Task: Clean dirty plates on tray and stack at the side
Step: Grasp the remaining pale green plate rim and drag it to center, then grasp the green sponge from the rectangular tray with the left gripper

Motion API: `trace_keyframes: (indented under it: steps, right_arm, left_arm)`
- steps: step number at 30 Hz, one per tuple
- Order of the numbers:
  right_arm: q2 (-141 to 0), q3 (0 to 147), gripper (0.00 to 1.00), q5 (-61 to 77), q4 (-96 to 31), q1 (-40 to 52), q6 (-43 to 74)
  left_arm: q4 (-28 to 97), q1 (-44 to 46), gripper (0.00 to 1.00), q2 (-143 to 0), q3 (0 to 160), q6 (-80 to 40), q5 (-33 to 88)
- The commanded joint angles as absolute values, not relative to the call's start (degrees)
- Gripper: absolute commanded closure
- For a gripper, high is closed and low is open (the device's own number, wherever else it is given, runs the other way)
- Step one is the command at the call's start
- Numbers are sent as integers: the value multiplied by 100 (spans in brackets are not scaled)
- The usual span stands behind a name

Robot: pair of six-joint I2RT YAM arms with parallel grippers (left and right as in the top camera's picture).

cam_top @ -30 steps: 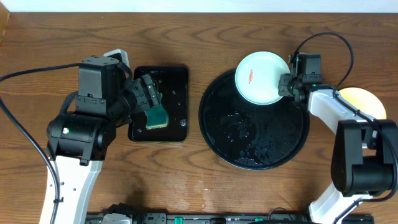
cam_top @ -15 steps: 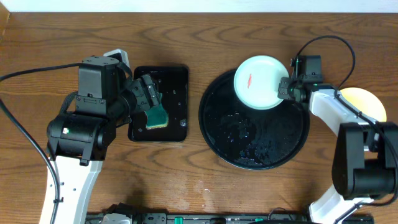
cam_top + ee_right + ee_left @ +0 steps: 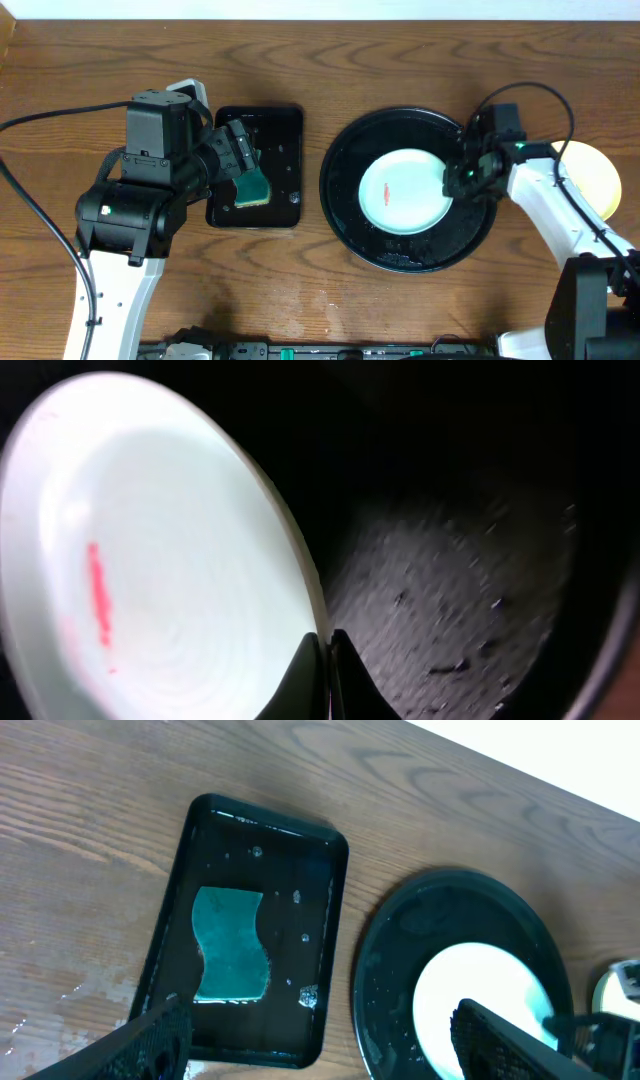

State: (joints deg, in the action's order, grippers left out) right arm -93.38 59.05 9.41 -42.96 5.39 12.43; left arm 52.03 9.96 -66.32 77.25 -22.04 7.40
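The smeared plate hangs at a slant above the round tray, so next my right gripper puts the plate down and pinches its rim there before my left gripper scrubs.
A mint-white plate with a red smear is over the middle of the round black tray. My right gripper is shut on the plate's right rim; in the right wrist view the rim is pinched between the closed fingers at the right gripper. A pale yellow plate lies on the wood right of the tray. My left gripper hangs open over the rectangular tray. In the left wrist view the left gripper is wide apart and holds nothing.
A teal sponge lies in the small rectangular black tray, left of the round tray; the sponge also shows in the left wrist view. The round tray's floor is wet and speckled.
My right gripper has closed on the mint plate's rim and carried it from the tray's far edge to the tray's middle. The left arm has not moved.
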Motion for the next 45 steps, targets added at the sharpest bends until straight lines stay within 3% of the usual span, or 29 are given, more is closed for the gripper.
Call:
trace_keyframes:
  steps: [1, 3, 5, 8, 13, 21, 27, 29, 30, 36, 45]
  right_arm:
    - [-9402, 5599, 99, 1052, -4158, 676, 1319]
    - [-9402, 5437, 95, 1050, -3938, 687, 1326]
    - [-9402, 5398, 66, 845, -3841, 670, 1323]
    - [-9393, 5474, 60, 714, -3730, 585, 1219]
    - [-9393, 5629, 61, 864, -3680, 486, 696]
    - [-9598, 5341, 70, 906, -3570, 622, 698]
    - [-9863, 5028, 84, 913, -2915, 622, 729]
    - [-9924, 4998, 97, 897, -2827, 622, 768]
    - [-9929, 4998, 99, 897, -2816, 622, 766]
    - [-9922, 5004, 99, 705, -2751, 600, 770]
    - [-9922, 5004, 99, 585, -2808, 582, 810]
  left_arm:
    - [5188, 982, 17, -6635, 7824, -2143, 775]
    - [5186, 982, 16, -6635, 7824, -2143, 773]
    - [5188, 982, 17, -6635, 7824, -2143, 773]
    - [5188, 982, 16, -6635, 7824, -2143, 775]
    - [5188, 982, 17, -6635, 7824, -2143, 775]
    - [5177, 982, 16, -6639, 7819, -2156, 753]
    - [5341, 982, 17, -6639, 7819, -2154, 799]
    - [5411, 982, 17, -6665, 7789, -2080, 797]
    - [5454, 985, 17, -6689, 7760, -2080, 797]
    - [5769, 1004, 20, -7190, 7325, -2082, 475]
    - [5127, 1004, 25, -8914, 6906, -2102, 189]
